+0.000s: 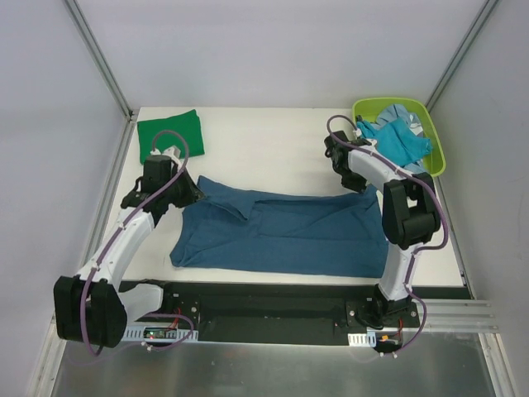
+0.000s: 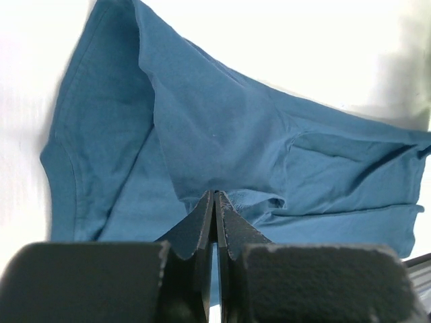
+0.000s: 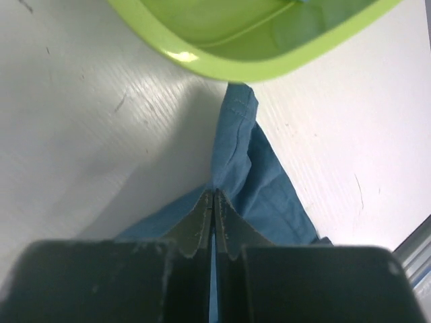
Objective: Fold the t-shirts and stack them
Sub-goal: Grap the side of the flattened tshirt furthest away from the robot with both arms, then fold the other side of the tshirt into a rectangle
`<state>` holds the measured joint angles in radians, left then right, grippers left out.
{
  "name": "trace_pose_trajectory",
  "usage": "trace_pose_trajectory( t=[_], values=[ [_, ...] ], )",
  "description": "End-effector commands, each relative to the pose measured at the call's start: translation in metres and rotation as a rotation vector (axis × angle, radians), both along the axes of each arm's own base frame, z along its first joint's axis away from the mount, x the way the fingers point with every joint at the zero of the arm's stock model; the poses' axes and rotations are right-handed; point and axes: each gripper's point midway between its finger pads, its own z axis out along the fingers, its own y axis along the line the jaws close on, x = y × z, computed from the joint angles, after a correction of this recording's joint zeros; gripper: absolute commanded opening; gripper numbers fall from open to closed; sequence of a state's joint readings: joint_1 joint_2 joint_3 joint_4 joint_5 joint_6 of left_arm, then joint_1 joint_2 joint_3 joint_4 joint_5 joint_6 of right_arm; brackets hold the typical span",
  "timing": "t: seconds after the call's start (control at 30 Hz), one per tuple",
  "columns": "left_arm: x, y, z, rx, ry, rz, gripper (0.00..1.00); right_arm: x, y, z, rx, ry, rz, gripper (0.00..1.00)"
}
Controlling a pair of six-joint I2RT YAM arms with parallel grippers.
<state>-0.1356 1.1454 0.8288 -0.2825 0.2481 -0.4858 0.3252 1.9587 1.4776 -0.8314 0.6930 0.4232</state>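
Observation:
The teal-blue t-shirt's far edge (image 1: 289, 198) is straight between both grippers. My left gripper should keep pulling it over the flat near half (image 1: 194, 240) until it settles, then let go.
A dark teal-blue t-shirt (image 1: 281, 231) lies spread across the table's near middle. My left gripper (image 1: 192, 192) is shut on its far left corner; the left wrist view shows the cloth (image 2: 222, 134) pinched at the closed tips (image 2: 215, 194). My right gripper (image 1: 357, 184) is shut on the shirt's far right corner, seen in the right wrist view as a blue fold (image 3: 246, 168) at the tips (image 3: 214, 192). A bright green t-shirt (image 1: 169, 134) lies folded at the far left. Turquoise and pale blue t-shirts (image 1: 397, 139) sit in the bin.
A lime-green plastic bin (image 1: 436, 157) stands at the far right corner, its rim (image 3: 262, 67) just beyond my right gripper. White walls with metal posts enclose the table on three sides. A black base rail runs along the near edge.

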Motion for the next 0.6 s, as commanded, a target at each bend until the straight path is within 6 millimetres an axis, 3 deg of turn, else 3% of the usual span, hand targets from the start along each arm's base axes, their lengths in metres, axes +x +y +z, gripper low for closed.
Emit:
trace_pose_trajectory(
  t=[0.0,0.3,0.57],
  values=[
    [-0.020,0.011,-0.001,-0.047,0.028,0.135,0.00,-0.013,0.001,0.018,-0.001,-0.042,0.023,0.00],
    [-0.056,0.033,0.010,-0.020,-0.019,0.251,0.00,-0.039,-0.002,0.027,-0.007,-0.068,0.036,0.00],
    [-0.081,0.029,-0.007,-0.047,0.034,0.231,0.00,-0.064,-0.003,0.030,-0.008,-0.081,0.037,0.00]
  ],
)
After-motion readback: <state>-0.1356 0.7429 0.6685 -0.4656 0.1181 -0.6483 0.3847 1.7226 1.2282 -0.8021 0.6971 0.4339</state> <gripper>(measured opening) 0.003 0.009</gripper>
